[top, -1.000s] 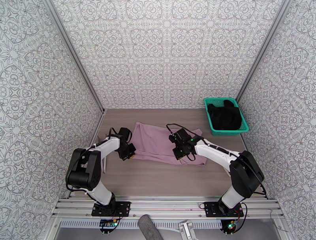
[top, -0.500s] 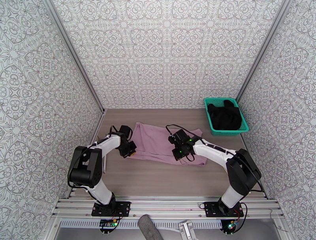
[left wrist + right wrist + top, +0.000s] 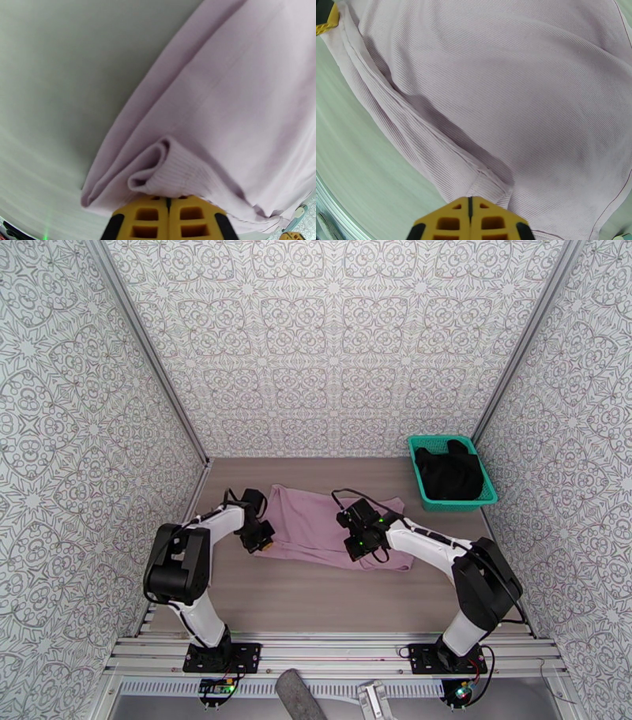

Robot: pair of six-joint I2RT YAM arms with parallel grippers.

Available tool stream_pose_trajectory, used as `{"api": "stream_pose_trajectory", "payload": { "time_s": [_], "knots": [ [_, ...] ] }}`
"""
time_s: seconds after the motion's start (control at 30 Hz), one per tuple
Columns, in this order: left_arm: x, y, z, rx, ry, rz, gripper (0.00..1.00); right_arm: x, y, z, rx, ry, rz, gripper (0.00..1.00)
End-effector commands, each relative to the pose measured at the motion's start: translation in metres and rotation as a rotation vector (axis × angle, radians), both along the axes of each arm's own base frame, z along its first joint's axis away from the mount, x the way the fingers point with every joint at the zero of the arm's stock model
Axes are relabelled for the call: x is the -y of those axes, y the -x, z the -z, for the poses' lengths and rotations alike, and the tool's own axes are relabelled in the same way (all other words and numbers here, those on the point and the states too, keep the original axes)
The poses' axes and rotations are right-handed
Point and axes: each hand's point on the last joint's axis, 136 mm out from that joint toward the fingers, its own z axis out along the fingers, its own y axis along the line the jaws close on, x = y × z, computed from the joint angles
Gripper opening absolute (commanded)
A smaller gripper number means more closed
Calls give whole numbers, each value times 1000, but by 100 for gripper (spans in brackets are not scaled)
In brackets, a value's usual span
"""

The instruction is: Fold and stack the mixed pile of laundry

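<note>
The ribbed hem curls in a heap at the near corner of the shirt, so my left gripper should pull the hem flat toward the arm bases before folding.
The mauve-pink shirt lies spread across the middle of the table. My left gripper is shut on the shirt's near left corner, where a bunched ribbed hem rises straight out of the closed yellow fingers. My right gripper is shut on the shirt's near edge, a fold of cloth pinched at its fingertips. The left gripper's yellow tip shows at the top left of the right wrist view. The black garment sits bundled in the teal basket.
The teal mesh basket stands at the back right corner against the patterned wall. Patterned walls close in the wooden table on three sides. Bare table surface lies between the shirt and the arm bases.
My left gripper has slid slightly toward the back and right with the shirt corner. The right gripper and the rest of the shirt have barely moved.
</note>
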Motion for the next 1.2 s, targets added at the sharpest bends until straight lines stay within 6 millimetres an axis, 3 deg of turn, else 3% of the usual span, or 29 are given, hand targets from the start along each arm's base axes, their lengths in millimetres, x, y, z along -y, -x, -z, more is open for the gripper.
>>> {"api": "stream_pose_trajectory", "payload": {
  "time_s": [0.0, 0.17, 0.37, 0.67, 0.83, 0.97, 1.17],
  "knots": [
    [0, -21, -7, 51, -1, 15, 0, 2, 5, 11, -33, 4, 10, 0],
    [2, -34, -11, 69, 4, 22, 0, 3, 5, 11, -34, 6, 15, 0],
    [-1, -43, 0, 56, 1, 18, 0, 4, 5, 9, -31, 10, 23, 0],
    [-24, -55, 7, 58, -36, 0, 0, 12, 11, 10, -42, 14, 68, 0],
    [-37, -45, -16, 87, -79, -9, 0, 17, 18, 22, -67, 6, 122, 0],
    [-27, -36, -43, 133, -93, 18, 0, 18, 20, 29, -75, 0, 151, 1],
    [2, -22, -44, 135, -66, 61, 0, 15, 17, 24, -69, -13, 161, 12]
  ]
}}
